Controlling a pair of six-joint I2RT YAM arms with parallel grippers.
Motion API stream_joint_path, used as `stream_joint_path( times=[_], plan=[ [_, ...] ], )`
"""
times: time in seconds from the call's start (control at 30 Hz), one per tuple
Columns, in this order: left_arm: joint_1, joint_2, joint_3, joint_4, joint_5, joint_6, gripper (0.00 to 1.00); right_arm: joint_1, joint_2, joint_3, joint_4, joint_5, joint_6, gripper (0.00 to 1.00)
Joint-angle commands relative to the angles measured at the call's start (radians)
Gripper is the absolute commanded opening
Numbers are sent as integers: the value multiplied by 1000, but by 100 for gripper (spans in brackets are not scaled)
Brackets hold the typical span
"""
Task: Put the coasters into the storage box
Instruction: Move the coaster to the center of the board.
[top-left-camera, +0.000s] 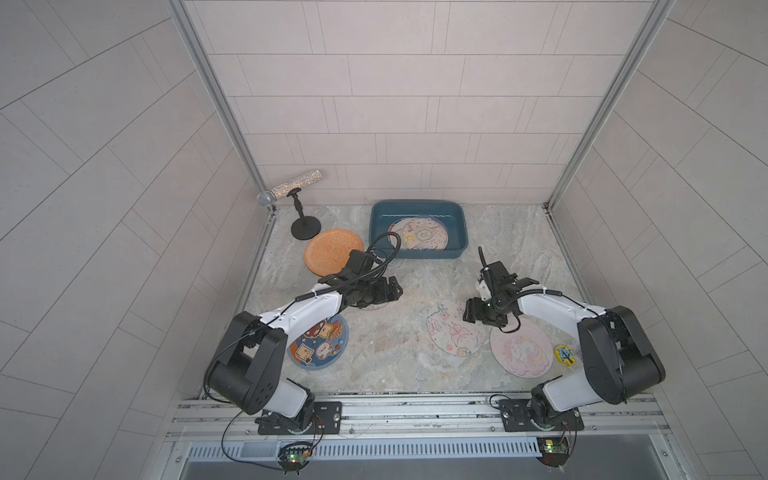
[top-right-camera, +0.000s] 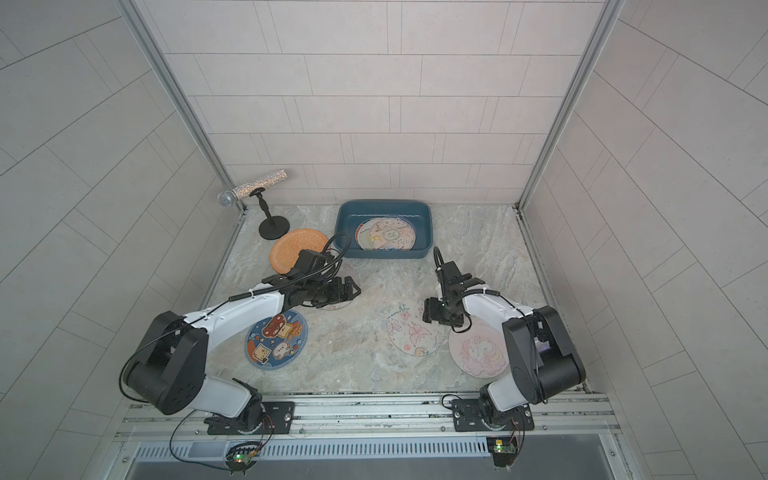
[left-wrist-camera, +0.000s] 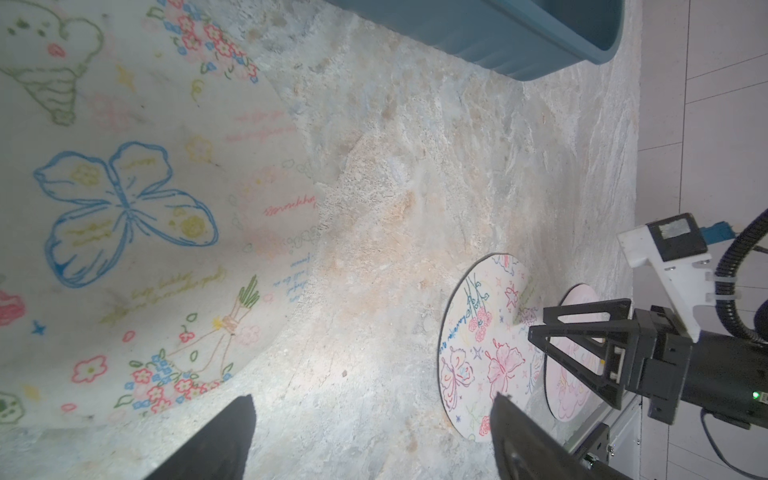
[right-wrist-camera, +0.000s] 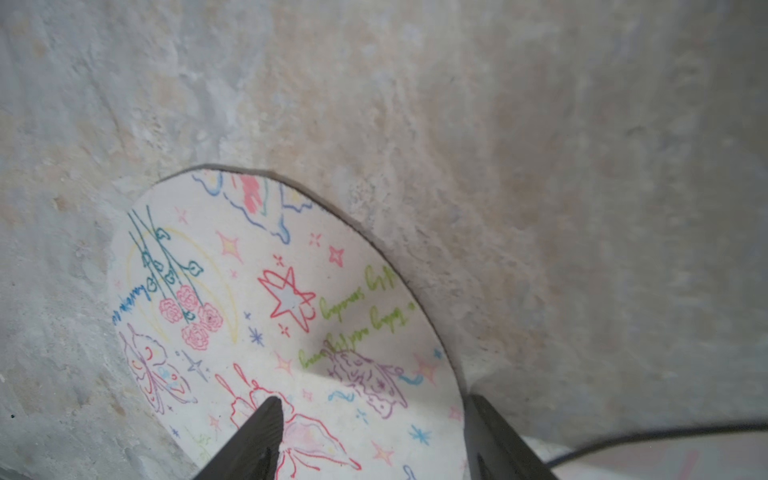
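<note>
The white butterfly coaster (top-left-camera: 451, 333) lies flat and can slide away from my right gripper's fingers, so my left gripper should hold its opposite edge (top-left-camera: 429, 328) steady for the pinch.
The teal storage box (top-left-camera: 417, 254) stands at the back with white printed coasters (top-left-camera: 419, 235) lying in it. On the table lie an orange coaster (top-left-camera: 326, 251), a blue cartoon coaster (top-left-camera: 322, 345), a white butterfly coaster (top-left-camera: 453, 332) and a pink unicorn coaster (top-left-camera: 521, 351). My left gripper (top-left-camera: 394, 291) is open and low over bare tabletop, its jaws (left-wrist-camera: 372, 399) empty. Another white coaster (left-wrist-camera: 137, 208) lies beside it, mostly hidden under the arm in both top views. My right gripper (right-wrist-camera: 374, 399) is open, straddling the near edge of the white butterfly coaster (right-wrist-camera: 291, 311).
A glitter microphone (top-left-camera: 291, 188) on a black round stand base (top-left-camera: 306, 229) is at the back left, next to the orange coaster. A small yellow sticker (top-left-camera: 564, 354) lies beside the right arm. Tiled walls close in the table on three sides.
</note>
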Motion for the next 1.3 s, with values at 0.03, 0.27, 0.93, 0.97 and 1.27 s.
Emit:
stream_joint_path(
  times=[0.03, 0.27, 0.93, 0.97, 1.27],
  plan=[
    [-8, 7, 8, 10, -14, -2, 93, 39, 13, -30, -9, -40, 44, 72],
    [-19, 4, 6, 6, -17, -2, 93, 110, 17, -29, 17, -59, 83, 72],
    [-160, 72, 18, -8, -14, -10, 93, 145, -42, -14, -39, -29, 45, 72],
    [-171, 81, 23, -10, -15, -8, 93, 125, -56, -22, -44, -29, 36, 72],
    [-262, 169, 63, -100, -74, 1, 73, 76, -88, -63, -44, -39, 2, 72]
  ],
)
